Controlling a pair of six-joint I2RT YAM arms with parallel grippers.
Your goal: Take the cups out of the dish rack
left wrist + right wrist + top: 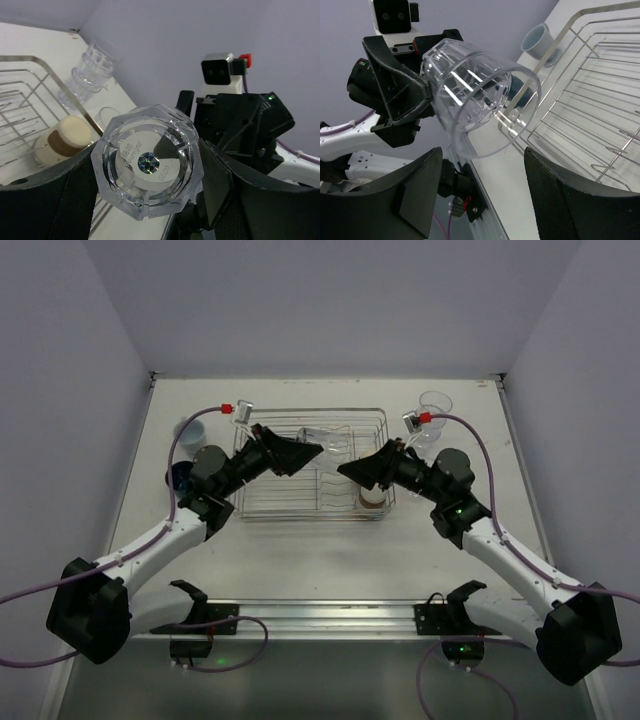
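The clear tumbler [435,403] stands on the side of the robot's right gripper, so next the right gripper takes over the faceted cup [331,448] from the left gripper and stacks it into the tumbler.
My left gripper [311,451] is shut on a clear faceted cup [332,440] and holds it on its side above the middle of the silver wire dish rack [300,517]. In the left wrist view the cup's base [147,160] faces the camera between the fingers. My right gripper [346,468] is open and empty, just right of that cup, its mouth towards the cup's rim [480,95]. A tan cup [372,498] stands in the rack's right front corner and also shows in the left wrist view [62,140].
A clear tumbler [436,405] stands on the table right of the rack, seen too in the left wrist view [90,75]. A pale blue cup [195,430] and a dark blue cup [182,477] stand left of the rack. White walls close in three sides.
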